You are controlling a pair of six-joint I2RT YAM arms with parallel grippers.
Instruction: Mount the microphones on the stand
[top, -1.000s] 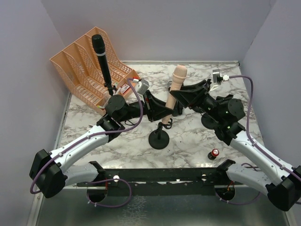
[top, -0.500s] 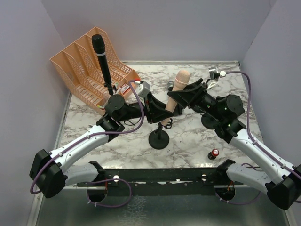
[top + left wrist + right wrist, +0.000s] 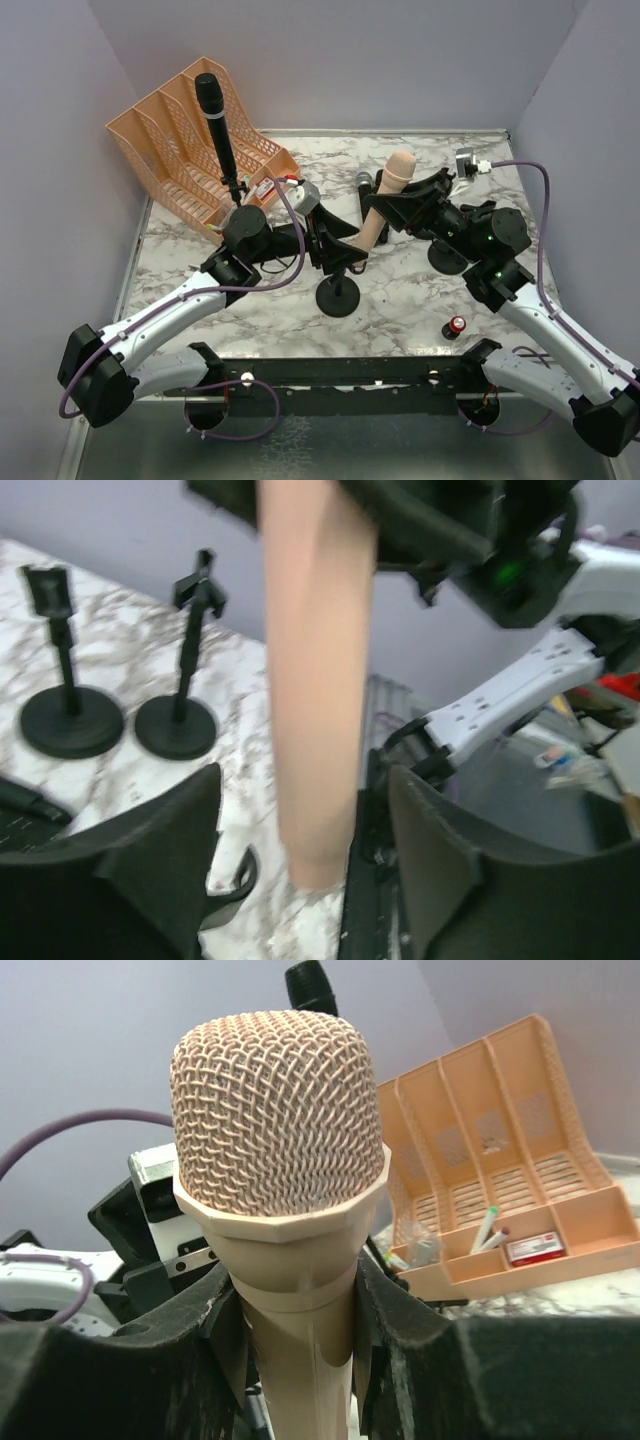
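Observation:
The peach-pink microphone's lower end [image 3: 364, 254] is between the fingers of the robot's left gripper and the stand is unheld, so the left gripper should move back and steady the stand [image 3: 338, 282] below its clip.
My right gripper [image 3: 392, 205] is shut on the neck of the peach-pink microphone [image 3: 385, 200] and holds it tilted above the table; its mesh head fills the right wrist view [image 3: 278, 1110], between the right gripper's fingers [image 3: 295, 1290]. My left gripper [image 3: 348, 250] is open, its fingers [image 3: 150, 850] either side of the microphone's lower end [image 3: 315, 680], above a black stand [image 3: 338, 297]. That stand's clip [image 3: 235, 880] shows just under the microphone's end. A black microphone [image 3: 218, 130] stands upright in a stand at the back left. Another microphone's head [image 3: 364, 181] lies behind.
A peach desk organiser [image 3: 190, 140] stands at the back left. A small red-handled stamp [image 3: 456, 327] stands at the front right. Another stand base [image 3: 447, 257] sits under my right arm. Two bare stands [image 3: 70, 720] [image 3: 178, 725] show in the left wrist view.
The right gripper has carried the peach-pink microphone to the right and tilted it more. The left gripper has dropped slightly, staying around its lower end.

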